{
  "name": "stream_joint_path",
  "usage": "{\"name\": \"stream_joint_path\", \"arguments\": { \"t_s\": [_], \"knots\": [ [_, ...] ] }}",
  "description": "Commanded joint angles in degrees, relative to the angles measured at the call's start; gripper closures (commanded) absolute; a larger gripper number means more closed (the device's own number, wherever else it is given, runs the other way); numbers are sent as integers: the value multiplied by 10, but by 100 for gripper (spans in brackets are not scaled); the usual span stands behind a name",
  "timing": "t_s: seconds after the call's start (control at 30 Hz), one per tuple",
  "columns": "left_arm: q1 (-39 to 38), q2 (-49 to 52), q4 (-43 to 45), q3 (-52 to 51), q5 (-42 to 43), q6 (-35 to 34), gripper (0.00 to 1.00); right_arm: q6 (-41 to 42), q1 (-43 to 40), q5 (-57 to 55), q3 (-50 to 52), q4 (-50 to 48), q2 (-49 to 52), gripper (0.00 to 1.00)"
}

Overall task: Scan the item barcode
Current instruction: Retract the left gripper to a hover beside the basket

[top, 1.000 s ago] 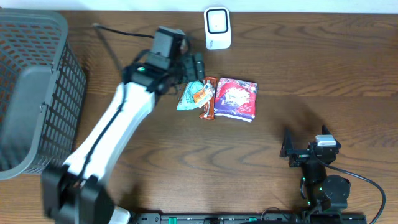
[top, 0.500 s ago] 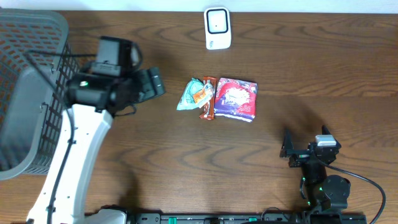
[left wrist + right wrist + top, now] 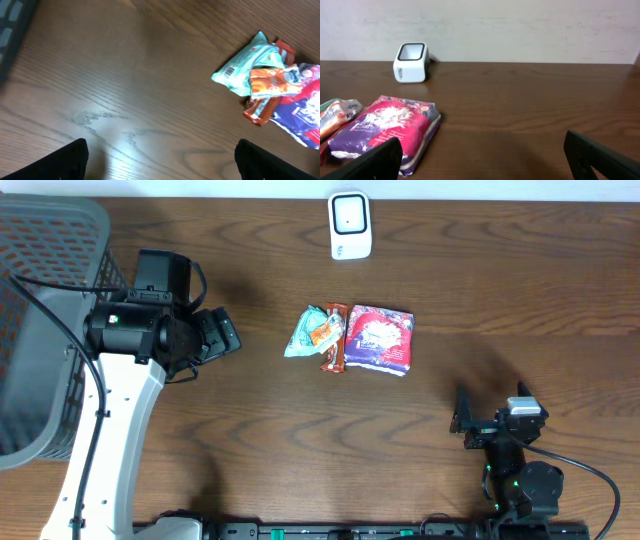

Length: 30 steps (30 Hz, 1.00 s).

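Next, my right gripper takes the purple-pink packet by its free edge (image 3: pixel 408 340), because the teal packet and orange-brown bar (image 3: pixel 322 335) lie between that packet and my left gripper.
Three snack packets lie together mid-table: a teal packet (image 3: pixel 303 333), an orange-brown bar (image 3: pixel 335 340) and a purple-pink packet (image 3: pixel 380 338). The white scanner (image 3: pixel 350 225) stands at the back edge. My left gripper (image 3: pixel 226 332) hangs open and empty left of the packets, about a hand's width from them. In the left wrist view the teal packet (image 3: pixel 245 70) shows a barcode on its left end, well ahead of the left gripper (image 3: pixel 162 161). My right gripper (image 3: pixel 464 420) rests open at the front right. The right wrist view shows the scanner (image 3: pixel 411 62) and the purple-pink packet (image 3: pixel 387 127).
A grey mesh basket (image 3: pixel 50 320) fills the table's left side, right behind my left arm. My left arm's own black cable (image 3: pixel 180 235) passes over the basket at the back left.
My left arm has swung left, away from the teal packet and toward the basket, holding nothing. The packets and the right arm have not moved.
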State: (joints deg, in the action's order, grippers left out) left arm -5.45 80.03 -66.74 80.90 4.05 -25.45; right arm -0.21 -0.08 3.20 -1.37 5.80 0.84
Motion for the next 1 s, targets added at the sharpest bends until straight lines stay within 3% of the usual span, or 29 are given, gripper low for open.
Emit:
{"name": "stream_joint_path", "arguments": {
  "t_s": [0.0,0.87,0.97],
  "knots": [
    [3,-3,-3,-7,-17,3,6,10,-2,2,3,0,-5,1],
    [3,-3,-3,-7,-17,3,5,10,-2,2,3,0,-5,1],
    [3,-3,-3,-7,-17,3,5,82,-2,52,3,-5,-5,1]
  ]
}}
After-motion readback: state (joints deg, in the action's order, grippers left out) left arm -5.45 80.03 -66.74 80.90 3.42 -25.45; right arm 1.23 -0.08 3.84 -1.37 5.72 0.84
